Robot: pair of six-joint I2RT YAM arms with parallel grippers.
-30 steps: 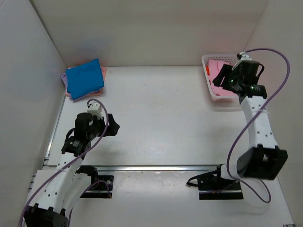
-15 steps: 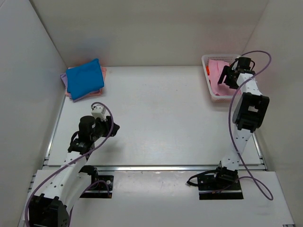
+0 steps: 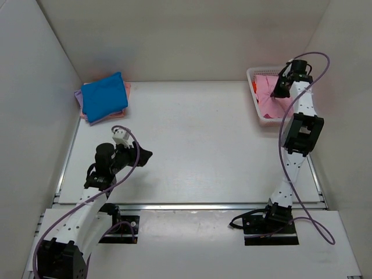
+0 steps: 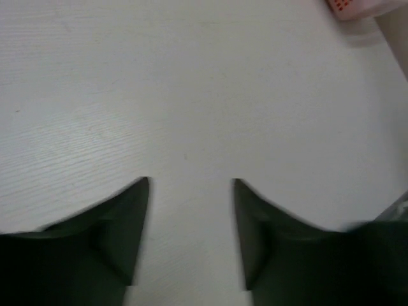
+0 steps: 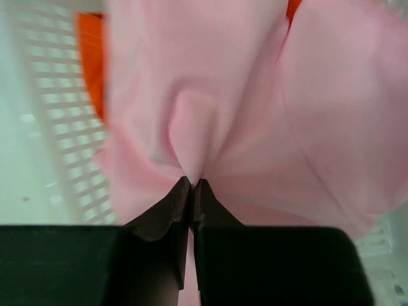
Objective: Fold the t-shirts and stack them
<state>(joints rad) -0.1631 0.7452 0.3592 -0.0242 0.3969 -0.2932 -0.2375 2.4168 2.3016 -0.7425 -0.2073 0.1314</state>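
Observation:
My right gripper holds the crumpled pink t-shirt by a raised fold [image 5: 193,137]. Next, I lay it in the middle of the table [image 3: 196,165] and take it by an edge before I spread it out.
A light pink t-shirt [image 3: 268,103] lies crumpled in the white lattice basket [image 3: 253,72] at the back right, over an orange t-shirt [image 5: 89,57]. My right gripper [image 5: 192,182] reaches down into the basket and is shut on a raised fold of the pink t-shirt [image 5: 210,95]; from above, this gripper's fingers sit over the basket's middle. At the back left a folded bright blue t-shirt [image 3: 103,96] tops a small stack, with a lavender edge [image 3: 78,96] showing beneath. My left gripper [image 3: 145,156] hovers over bare table, its jaws partly open with nothing between them [image 4: 190,183].
The basket wall [image 5: 44,95] stands left of the pinched fold. White enclosure walls [image 3: 35,87] close in the table on the left, back and right. A metal rail [image 3: 192,206] runs along the near edge in front of the arm bases.
My right arm stretched out into the basket and its jaws closed on the pink t-shirt. The left gripper's jaws narrowed and it shifted slightly right.

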